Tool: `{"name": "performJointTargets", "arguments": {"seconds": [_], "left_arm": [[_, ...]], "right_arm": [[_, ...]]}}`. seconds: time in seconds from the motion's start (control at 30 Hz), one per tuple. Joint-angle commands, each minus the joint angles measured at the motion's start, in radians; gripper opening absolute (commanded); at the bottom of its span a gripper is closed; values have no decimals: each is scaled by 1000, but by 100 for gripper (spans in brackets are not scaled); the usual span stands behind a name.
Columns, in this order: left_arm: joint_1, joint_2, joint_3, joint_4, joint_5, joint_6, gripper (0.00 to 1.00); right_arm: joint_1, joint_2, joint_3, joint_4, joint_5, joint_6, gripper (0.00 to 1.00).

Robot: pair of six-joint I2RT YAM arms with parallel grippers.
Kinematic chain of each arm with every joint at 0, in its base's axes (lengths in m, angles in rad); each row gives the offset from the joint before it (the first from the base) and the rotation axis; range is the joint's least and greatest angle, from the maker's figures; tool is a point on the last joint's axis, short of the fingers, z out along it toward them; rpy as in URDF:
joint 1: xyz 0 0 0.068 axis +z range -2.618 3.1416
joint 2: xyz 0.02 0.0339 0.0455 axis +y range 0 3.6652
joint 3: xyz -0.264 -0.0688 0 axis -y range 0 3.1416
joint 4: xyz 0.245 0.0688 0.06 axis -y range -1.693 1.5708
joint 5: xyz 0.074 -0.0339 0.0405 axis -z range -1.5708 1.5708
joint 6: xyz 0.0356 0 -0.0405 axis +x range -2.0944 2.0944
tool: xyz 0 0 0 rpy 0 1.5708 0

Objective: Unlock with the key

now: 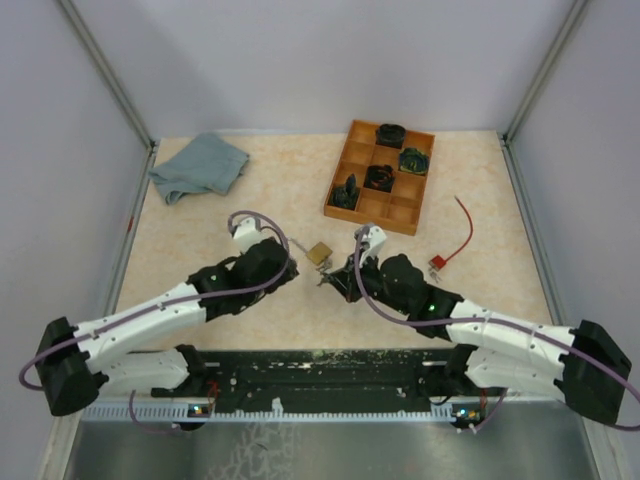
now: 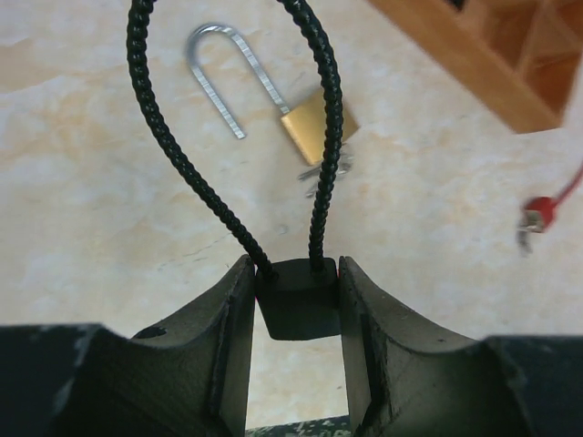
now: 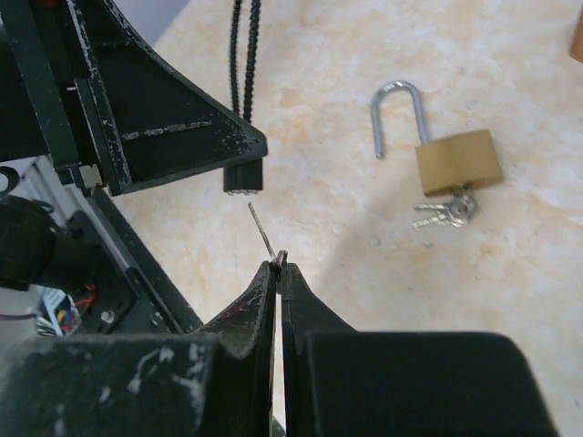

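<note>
I should now lower the black lock with my left gripper until it rests on the clear tabletop (image 1: 288,309) and then let go, because the key (image 3: 261,229) leans crooked in my right gripper.
My left gripper (image 2: 293,273) is shut on the body of a black cable lock (image 2: 296,296), held off the table, its braided cable (image 2: 173,155) looping upward out of the view. My right gripper (image 3: 279,264) is shut on a thin key (image 3: 261,229). The key's blade points up and left at the underside of the black lock body (image 3: 244,175) and stops a short gap away from it. In the top view the two grippers meet near the table's middle (image 1: 318,275). A brass padlock (image 3: 458,161) lies flat on the table with its shackle open and a bunch of keys (image 3: 444,212) at its base.
A wooden compartment tray (image 1: 345,190) with several dark items stands at the back right. A blue-grey cloth (image 1: 200,166) lies at the back left. A red cable with a small lock (image 1: 462,235) lies to the right. The brass padlock (image 1: 320,253) sits just beyond the grippers.
</note>
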Motion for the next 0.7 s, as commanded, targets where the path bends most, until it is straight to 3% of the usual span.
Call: {"name": "performJointTargets", "arguments": {"seconds": [0.0,0.27,0.47,0.57,0.67], "left_arm": [[-6,119,94,-326,-40,-78,0],[2,370,123,-392,84,-59,0],[42,514,135,-310,201,-44,4],[60,554,143,-288,247,-46,11],[68,557,147,-285,247,-43,35]], "right_arm": [[11,-79,31,-191,102,-36,0],[12,-112,8,-249,186,-58,0],[11,-115,1,-260,202,-61,0],[11,-119,-3,-260,206,-63,0],[11,-116,-9,-248,203,-64,0]]}}
